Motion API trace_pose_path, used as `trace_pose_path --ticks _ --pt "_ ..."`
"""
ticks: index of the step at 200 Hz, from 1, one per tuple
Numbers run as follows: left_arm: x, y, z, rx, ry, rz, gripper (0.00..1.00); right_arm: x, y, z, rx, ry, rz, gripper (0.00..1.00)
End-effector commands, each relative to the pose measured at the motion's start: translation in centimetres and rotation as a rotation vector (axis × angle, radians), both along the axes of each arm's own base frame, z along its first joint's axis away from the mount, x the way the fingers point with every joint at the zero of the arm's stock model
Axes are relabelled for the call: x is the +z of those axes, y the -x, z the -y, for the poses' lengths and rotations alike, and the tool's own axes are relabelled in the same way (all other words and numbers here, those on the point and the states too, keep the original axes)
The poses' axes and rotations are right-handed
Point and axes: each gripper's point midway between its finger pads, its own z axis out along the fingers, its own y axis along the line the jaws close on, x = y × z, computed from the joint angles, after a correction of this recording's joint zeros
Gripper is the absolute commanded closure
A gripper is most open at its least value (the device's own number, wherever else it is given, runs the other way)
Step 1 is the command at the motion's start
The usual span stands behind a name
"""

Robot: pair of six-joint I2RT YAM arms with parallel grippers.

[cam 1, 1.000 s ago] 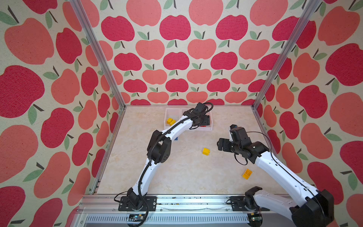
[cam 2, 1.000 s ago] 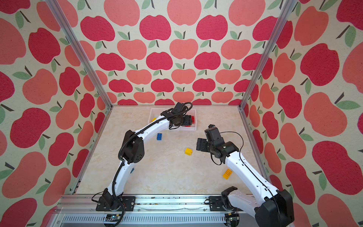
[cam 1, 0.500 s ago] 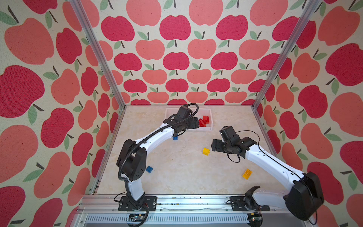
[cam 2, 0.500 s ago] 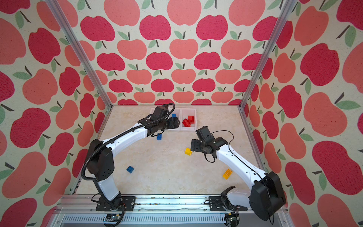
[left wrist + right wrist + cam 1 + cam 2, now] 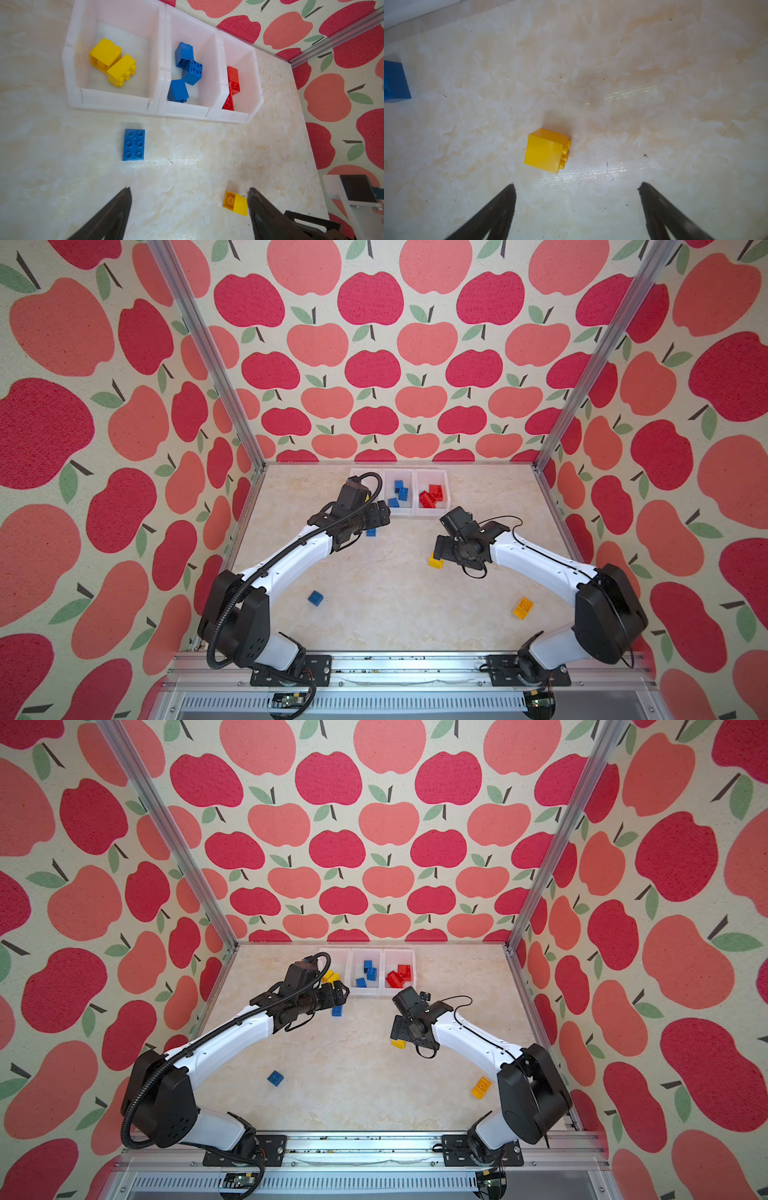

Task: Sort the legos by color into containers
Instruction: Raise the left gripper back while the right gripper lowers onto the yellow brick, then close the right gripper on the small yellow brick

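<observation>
I should move my left gripper back, because it hangs at the yellow bin (image 5: 333, 977), while my right gripper picks up the yellow square brick (image 5: 397, 1044) and brings it to that bin.
The containers (image 5: 116, 102) are three joined white bins at the back. They hold yellow legos (image 5: 113, 62), blue legos (image 5: 187, 72) and red legos (image 5: 232, 87). My left gripper (image 5: 383, 514) (image 5: 189, 189) hangs open and empty just in front of the bins, above a loose blue oblong brick (image 5: 371, 532) (image 5: 133, 144). My right gripper (image 5: 440, 548) (image 5: 577, 184) is open and empty over a yellow square brick (image 5: 435, 562) (image 5: 547, 150) that lies on its side just beyond the fingertips. In both top views the left arm hides part of the yellow bin.
A blue square brick (image 5: 316, 598) lies on the floor at the front left. A yellow oblong brick (image 5: 523, 608) lies at the front right beside the right arm. Apple-patterned walls and metal posts (image 5: 582, 377) close in the marble floor (image 5: 386, 605).
The left gripper has drawn back from over the bins toward the front left and opened wider. The right gripper has slid left, closer to the yellow square brick.
</observation>
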Motion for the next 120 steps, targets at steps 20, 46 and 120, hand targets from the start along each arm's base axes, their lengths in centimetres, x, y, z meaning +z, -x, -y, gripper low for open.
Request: trace_pose_path --ticks 20,46,120 --pt "-0.3 1.0 -2.6 0.055 0.0 -0.002 0.09 -0.9 -1.2 -1.8 -0.077 -0.023 -0.01 0.06" --pt "-0.8 1.5 -3.9 0.076 0.001 -0.01 0.08 -2.2 -1.3 -2.7 -0.096 -0.03 -0.049 0.07" --pt "-1.6 1.9 -5.7 0.106 0.009 -0.03 0.07 -4.7 -1.7 -4.5 -0.11 -0.05 -0.104 0.17"
